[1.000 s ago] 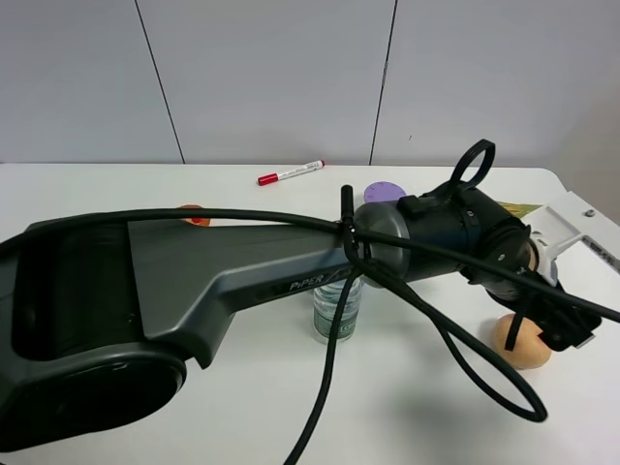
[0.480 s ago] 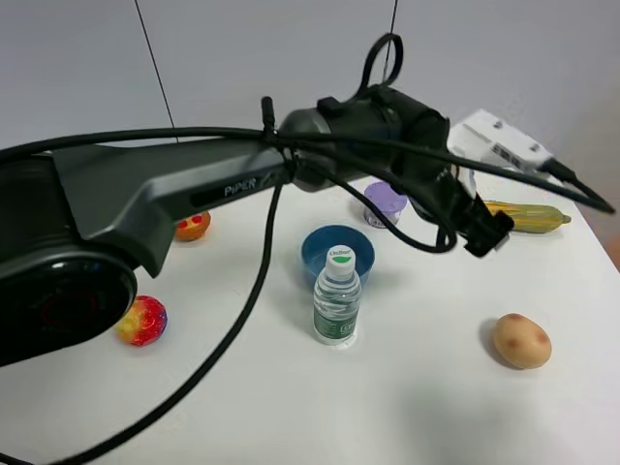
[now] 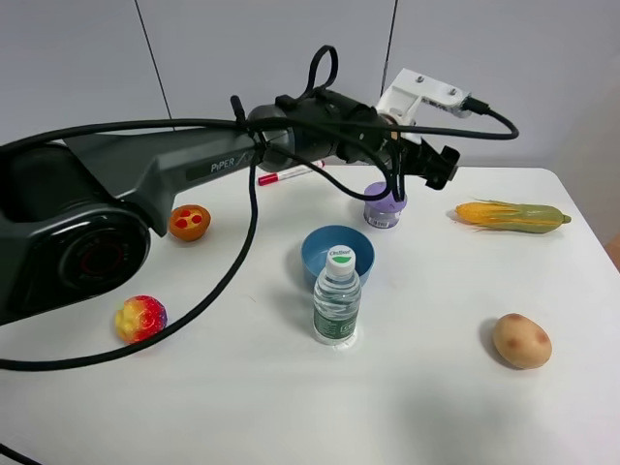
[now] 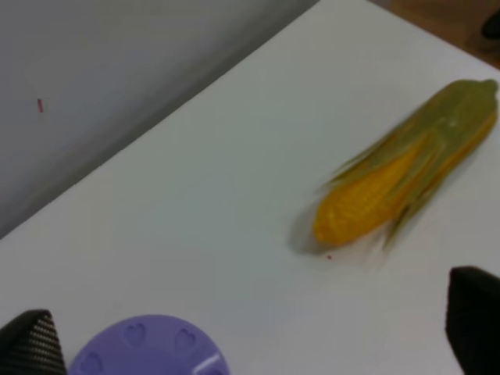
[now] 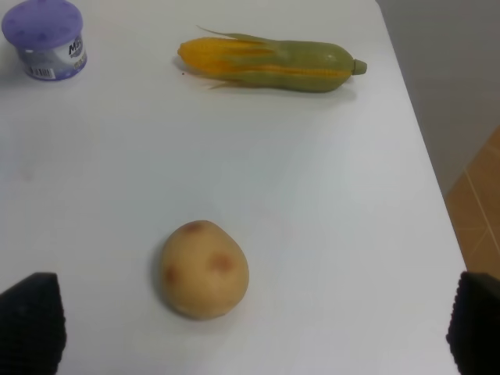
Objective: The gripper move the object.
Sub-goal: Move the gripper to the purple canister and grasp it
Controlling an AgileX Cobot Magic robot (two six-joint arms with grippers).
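I should pull my left gripper back over the jar (image 3: 385,207) before I lower it, because it is reaching past the jar toward the corn cob, with the lid (image 4: 148,348) near the end of one finger.
The object is a small clear jar with a lavender heart-embossed lid (image 3: 385,204), standing behind the blue bowl (image 3: 337,252). My left gripper (image 3: 415,170), black jaws under a white block, hovers just above and slightly right of the jar. In the left wrist view the jar's lid (image 4: 148,349) shows between the wide-apart fingertips (image 4: 31,344) of the left gripper (image 4: 251,337), which is open and empty. My right gripper (image 5: 251,328) is open and empty, with the jar (image 5: 44,37) far from it. The right gripper is out of the exterior view.
A water bottle (image 3: 336,296) stands in front of the bowl. A corn cob (image 3: 511,216) lies right of the jar and a potato (image 3: 521,340) at the front right. An orange toy pastry (image 3: 189,221), a red marker (image 3: 289,174) and a colourful ball (image 3: 140,318) are on the left.
My left arm swung from low over the front right, near the potato, up and back to a spot over the jar. The table's things have not moved.
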